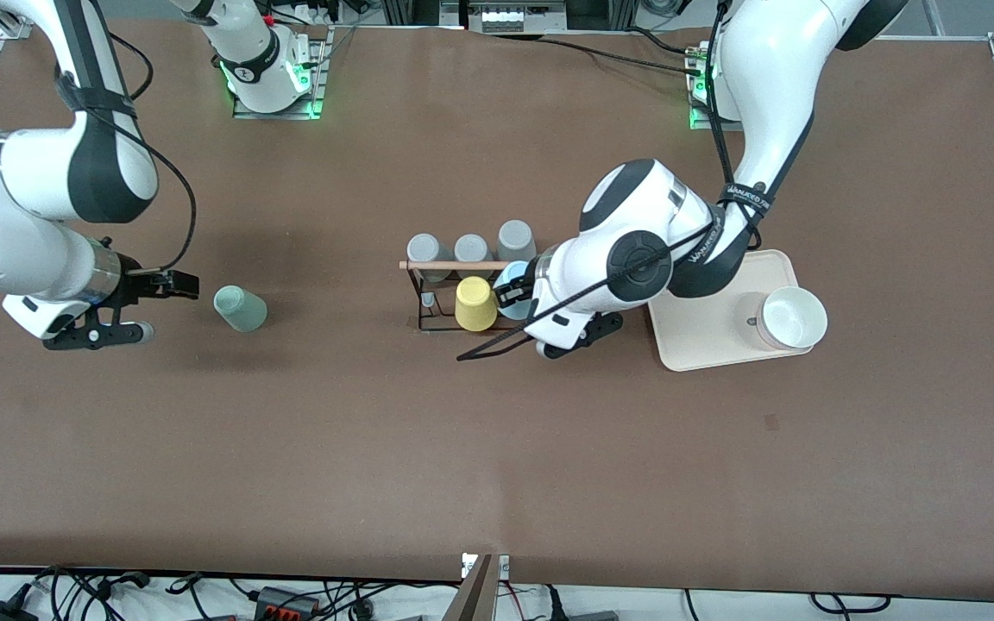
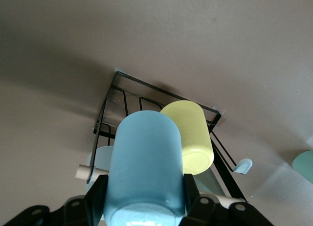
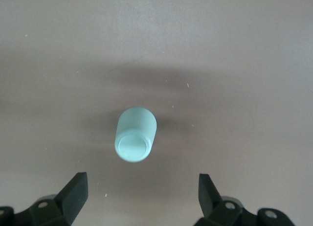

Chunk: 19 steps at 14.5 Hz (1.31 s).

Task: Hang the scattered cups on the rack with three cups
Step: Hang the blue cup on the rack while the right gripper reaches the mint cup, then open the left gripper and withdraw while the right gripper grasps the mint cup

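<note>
A white-tipped peg (image 1: 428, 300) is empty next to the yellow cup. So the mint green cup (image 1: 240, 309) should slide over the peg and stay there when I hang it.
My left gripper (image 1: 521, 291) is shut on the light blue cup (image 1: 512, 283) and holds it at the rack's (image 1: 424, 304) end, beside the yellow cup (image 1: 474, 304) that sits on the rack. In the left wrist view the blue cup (image 2: 144, 167) fills the space between the fingers (image 2: 97, 194), over the black wire frame (image 2: 117, 96), next to the yellow cup (image 2: 188, 135). The mint green cup (image 1: 240, 309) lies on the table toward the right arm's end. My right gripper (image 1: 160, 308) is open and empty just short of it, with the mint cup (image 3: 136, 140) ahead of the jaws.
Three grey cups (image 1: 471, 249) stand by the rack's wooden rod (image 1: 454, 265), farther from the front camera. A beige tray (image 1: 691, 345) with a white mug (image 1: 795, 317) lies toward the left arm's end, under the left arm.
</note>
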{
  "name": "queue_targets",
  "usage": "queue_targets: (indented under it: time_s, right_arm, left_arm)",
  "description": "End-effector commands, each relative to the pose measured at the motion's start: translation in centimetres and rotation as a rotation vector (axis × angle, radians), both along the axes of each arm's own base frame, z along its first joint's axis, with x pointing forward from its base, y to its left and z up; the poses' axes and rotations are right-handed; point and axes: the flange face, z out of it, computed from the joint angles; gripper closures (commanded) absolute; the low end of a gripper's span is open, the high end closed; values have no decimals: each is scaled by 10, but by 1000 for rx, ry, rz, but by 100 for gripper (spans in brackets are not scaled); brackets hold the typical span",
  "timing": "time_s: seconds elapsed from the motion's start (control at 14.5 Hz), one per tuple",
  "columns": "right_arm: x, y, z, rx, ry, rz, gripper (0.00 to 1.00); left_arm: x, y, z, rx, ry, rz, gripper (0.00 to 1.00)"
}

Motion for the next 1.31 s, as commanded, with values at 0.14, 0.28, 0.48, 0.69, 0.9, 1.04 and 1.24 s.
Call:
queue_targets:
  time_s: [0.14,0.28,0.48,0.69,0.9,1.04,1.24]
  right_arm:
    - [-26,15,-58,-11,-61,-4,0]
    - [-32,20,-75,-8,-75,7,0]
    - [-35,18,-106,-6,-48,-8,0]
    - [-38,20,-127,-6,-33,-7,0]
    - [-39,22,-139,-7,-20,-3,0]
    - [-40,27,-142,-7,-14,5,0]
    - [-42,30,-143,-9,3,10,0]
  left_arm:
    - [-7,-16,-16,86,-64,-71,71]
    - [-14,-26,-33,126,-76,-109,71]
    - [-8,-30,-38,92,-141,-126,24]
    - [3,-20,-14,122,-253,-158,0]
    - [27,30,61,138,-342,-93,0]
    - [31,80,112,190,-336,-58,0]
    - [36,172,176,221,-319,-75,0]
